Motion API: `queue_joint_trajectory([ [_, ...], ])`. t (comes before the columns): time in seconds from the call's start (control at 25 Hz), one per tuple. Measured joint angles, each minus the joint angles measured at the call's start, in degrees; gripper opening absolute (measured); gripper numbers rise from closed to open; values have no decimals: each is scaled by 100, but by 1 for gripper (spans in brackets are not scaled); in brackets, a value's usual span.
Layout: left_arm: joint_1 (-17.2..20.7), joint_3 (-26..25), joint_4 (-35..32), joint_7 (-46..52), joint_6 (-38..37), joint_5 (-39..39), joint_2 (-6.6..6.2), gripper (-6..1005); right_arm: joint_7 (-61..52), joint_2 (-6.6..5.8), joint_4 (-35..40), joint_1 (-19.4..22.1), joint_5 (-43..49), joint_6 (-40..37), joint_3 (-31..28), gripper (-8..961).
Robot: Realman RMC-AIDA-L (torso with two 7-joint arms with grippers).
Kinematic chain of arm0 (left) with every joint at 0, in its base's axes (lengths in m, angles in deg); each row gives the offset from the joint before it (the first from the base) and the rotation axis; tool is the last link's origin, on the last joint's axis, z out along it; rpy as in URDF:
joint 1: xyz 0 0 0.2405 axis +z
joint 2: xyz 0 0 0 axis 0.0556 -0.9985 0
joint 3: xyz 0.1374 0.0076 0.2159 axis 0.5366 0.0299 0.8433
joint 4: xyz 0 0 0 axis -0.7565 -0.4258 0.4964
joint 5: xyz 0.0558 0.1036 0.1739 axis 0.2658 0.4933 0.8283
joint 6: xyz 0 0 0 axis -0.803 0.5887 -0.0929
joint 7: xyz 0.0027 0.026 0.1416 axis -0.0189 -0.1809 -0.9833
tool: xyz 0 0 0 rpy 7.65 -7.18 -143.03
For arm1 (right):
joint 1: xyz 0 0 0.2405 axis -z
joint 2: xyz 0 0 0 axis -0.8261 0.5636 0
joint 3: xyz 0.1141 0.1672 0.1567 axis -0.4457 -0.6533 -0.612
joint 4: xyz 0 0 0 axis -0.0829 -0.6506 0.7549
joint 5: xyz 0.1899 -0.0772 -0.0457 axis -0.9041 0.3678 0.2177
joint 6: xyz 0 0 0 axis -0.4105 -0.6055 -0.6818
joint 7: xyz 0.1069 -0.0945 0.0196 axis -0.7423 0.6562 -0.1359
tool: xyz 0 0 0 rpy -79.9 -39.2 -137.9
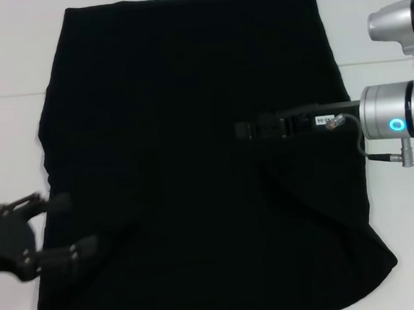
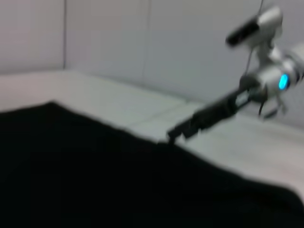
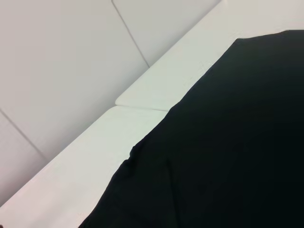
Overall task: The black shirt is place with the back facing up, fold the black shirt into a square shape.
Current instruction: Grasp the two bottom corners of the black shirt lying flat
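Observation:
I should keep going down to the sleeve's edge (image 1: 42, 281) and close there, as the sleeve's outer corner (image 1: 46, 302) is flat and free beside my left gripper's open fingers.
The black shirt (image 1: 187, 91) lies spread flat on the white table (image 1: 4, 71), plain black side up, and fills most of the head view. My left gripper (image 1: 74, 225) is open at the shirt's near left edge, its two fingertips (image 1: 60, 203) reaching just onto the cloth with nothing pinched that I can see. My right gripper (image 1: 243, 131) reaches in from the right, low over the shirt's middle. In the left wrist view the shirt (image 2: 95, 180) covers the foreground and the right gripper (image 2: 170, 136) tips down at its far edge. The right wrist view shows the shirt (image 3: 237, 142) and its edge, with white table and pale wall beyond.
Bare white table (image 1: 410, 239) borders the shirt on the left, right and far sides. A pale wall (image 3: 61, 57) rises behind the table edge (image 3: 156, 90). The right arm's silver wrist (image 1: 399, 113) hangs over the table's right side.

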Motion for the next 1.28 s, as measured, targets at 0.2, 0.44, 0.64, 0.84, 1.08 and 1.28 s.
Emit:
queue_joint_trajectory([
  [0.2, 163, -150, -267, 125, 206, 353, 34, 903, -112, 32, -1, -106, -42, -5, -2, 742],
  [0.44, 177, -214, -421, 508, 343, 955, 43, 902, -174, 44, 2, -190, -53, 24, 7, 737],
  [0.64, 62, -199, -456, 1085, 410, 1288, 8, 901, -174, 45, 0, -202, -50, 48, -5, 735],
  [0.84, -6, -17, -441, 1241, 605, 1455, 59, 900, -174, 28, 1, -166, -35, 66, -12, 736],
  [1.08, -86, 204, -395, 1450, 942, 1681, 100, 899, -174, -13, -27, -142, -36, 75, -34, 735],
  [1.28, -101, 288, -370, 1591, 1384, 1795, 145, 898, -174, -16, -21, -140, -22, 75, -23, 735],
])
